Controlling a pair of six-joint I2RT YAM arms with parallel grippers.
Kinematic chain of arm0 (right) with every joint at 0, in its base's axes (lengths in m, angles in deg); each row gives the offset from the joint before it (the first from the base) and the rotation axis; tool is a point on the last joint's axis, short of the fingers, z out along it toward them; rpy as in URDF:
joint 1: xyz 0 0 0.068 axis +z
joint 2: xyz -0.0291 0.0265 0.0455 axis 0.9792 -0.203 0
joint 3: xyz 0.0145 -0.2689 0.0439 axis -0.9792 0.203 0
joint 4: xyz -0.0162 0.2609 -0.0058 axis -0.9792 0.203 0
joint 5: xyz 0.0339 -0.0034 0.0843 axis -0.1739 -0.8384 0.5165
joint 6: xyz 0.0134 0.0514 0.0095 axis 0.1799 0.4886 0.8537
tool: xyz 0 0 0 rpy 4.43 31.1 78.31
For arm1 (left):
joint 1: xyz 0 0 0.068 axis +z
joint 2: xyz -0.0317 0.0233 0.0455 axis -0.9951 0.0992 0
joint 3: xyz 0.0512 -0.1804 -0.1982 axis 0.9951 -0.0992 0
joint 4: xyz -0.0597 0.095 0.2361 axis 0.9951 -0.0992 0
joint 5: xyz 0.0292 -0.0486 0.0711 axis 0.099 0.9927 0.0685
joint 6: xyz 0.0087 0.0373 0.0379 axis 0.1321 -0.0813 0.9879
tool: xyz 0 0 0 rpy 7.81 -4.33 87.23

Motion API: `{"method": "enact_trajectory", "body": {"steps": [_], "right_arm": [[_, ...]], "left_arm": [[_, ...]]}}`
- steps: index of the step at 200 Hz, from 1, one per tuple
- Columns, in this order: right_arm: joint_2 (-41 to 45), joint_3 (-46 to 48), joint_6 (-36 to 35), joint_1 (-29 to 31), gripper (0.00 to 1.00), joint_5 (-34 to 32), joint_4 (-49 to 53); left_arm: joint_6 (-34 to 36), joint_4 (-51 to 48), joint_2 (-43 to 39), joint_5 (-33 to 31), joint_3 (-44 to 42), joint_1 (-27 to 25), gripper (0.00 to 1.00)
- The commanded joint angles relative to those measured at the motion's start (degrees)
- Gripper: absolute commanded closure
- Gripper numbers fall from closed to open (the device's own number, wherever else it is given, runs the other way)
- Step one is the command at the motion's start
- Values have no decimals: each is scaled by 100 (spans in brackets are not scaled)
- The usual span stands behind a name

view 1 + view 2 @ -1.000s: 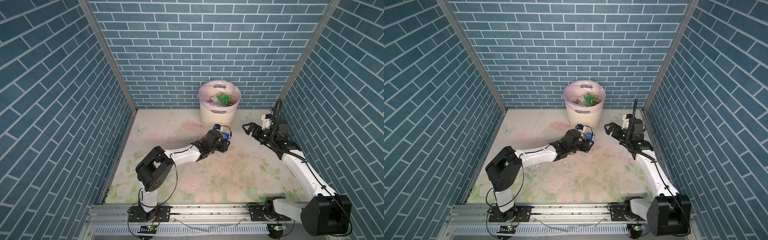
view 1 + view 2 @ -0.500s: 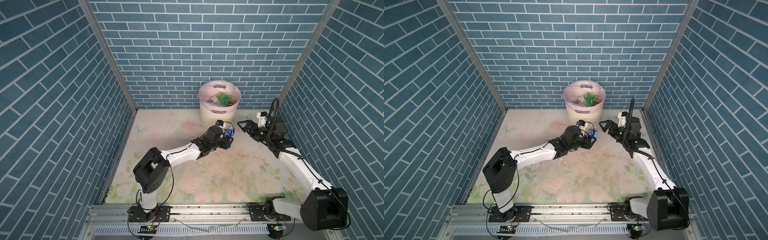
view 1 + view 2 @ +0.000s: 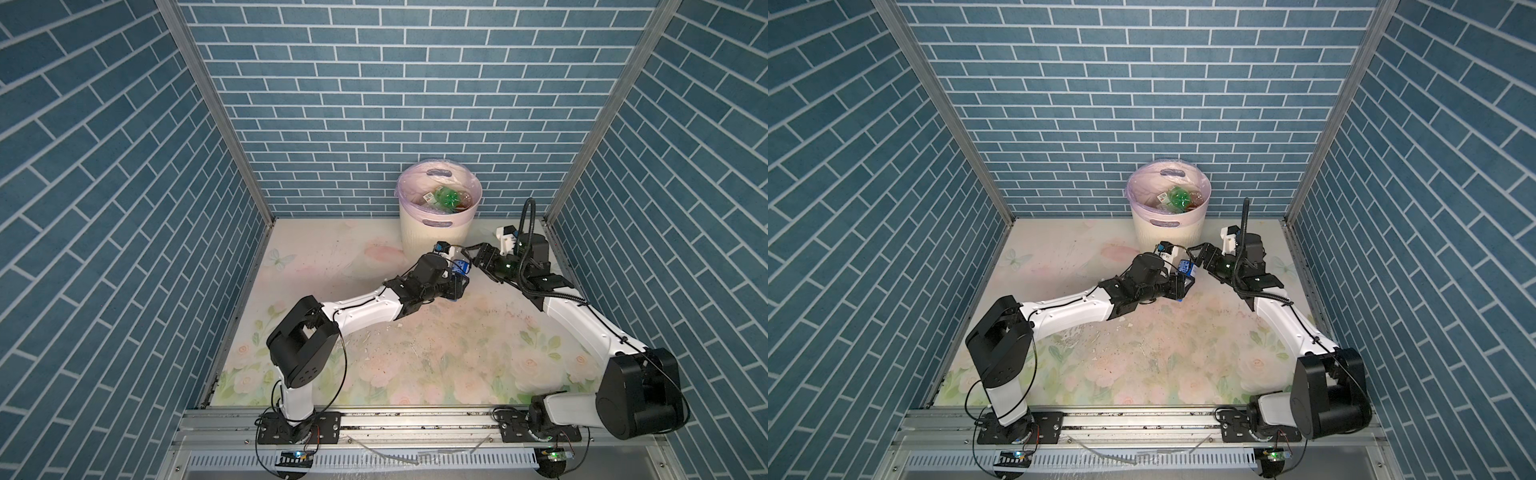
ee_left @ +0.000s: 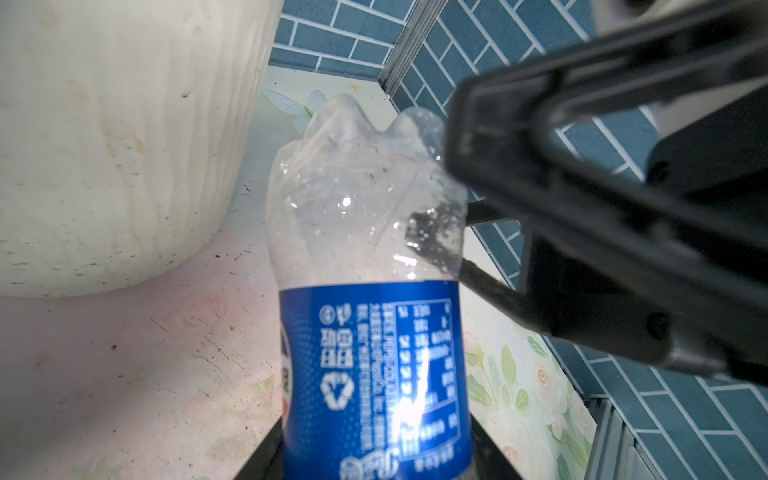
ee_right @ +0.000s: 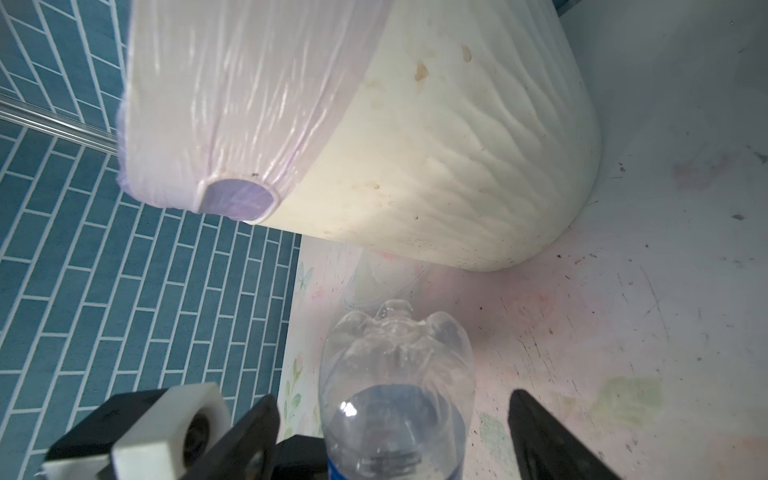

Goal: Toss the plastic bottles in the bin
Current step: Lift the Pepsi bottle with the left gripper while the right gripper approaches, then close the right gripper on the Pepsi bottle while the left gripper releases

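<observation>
My left gripper is shut on the bottle's blue label (image 3: 1185, 267), so next my right gripper closes on the lobed base (image 5: 396, 352) before my left gripper opens and moves away.
My left gripper (image 3: 455, 277) (image 4: 374, 457) is shut on the blue-labelled part of a clear plastic bottle (image 3: 459, 266) (image 3: 1186, 267) (image 4: 370, 232), just in front of the bin (image 3: 432, 239) (image 3: 1163, 241). The bottle's lobed base points at my right gripper (image 3: 473, 257) (image 5: 395, 436). That gripper is open, one finger (image 5: 253, 440) on each side of the base, with gaps. In the left wrist view a right finger (image 4: 582, 187) lies close against the bottle. A green bottle (image 3: 448, 198) (image 3: 1178, 196) and others lie inside the bin.
The cream bin wall (image 4: 124, 145) (image 5: 457, 166) with its lilac liner stands very close behind both grippers. Blue brick walls enclose the floral mat (image 3: 415, 353) on three sides. The right wall and its metal post are near the right arm (image 3: 573, 316).
The left gripper has carried the bottle up and towards the bin. The right gripper has swung left until it straddles the bottle's base, and its jaws have narrowed a little.
</observation>
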Motion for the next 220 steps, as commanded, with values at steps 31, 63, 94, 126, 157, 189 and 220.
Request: {"method": "enact_trajectory", "body": {"steps": [31,63,94,126,157,189,220], "right_arm": [[-274,-43,337,75,25,63,-503],[-347,-90,479,92,37,158,-687],[-330,-85,544,127,50,158,-755],[-239,-58,478,127,56,84,-670],[-205,-183,292,67,62,13,-375],[-96,-448,70,-102,63,-31,-29],[24,-743,-93,-436,65,-5,260]], "left_arm": [[104,132,-382,13,27,-102,44],[122,109,-384,-7,18,-110,42],[104,88,-368,-52,35,-111,38],[118,-54,-360,-104,78,-112,31],[196,-267,-513,-256,50,-112,20],[344,-489,-808,-467,-17,-112,8],[535,-731,-1022,-614,48,-112,1]]}}
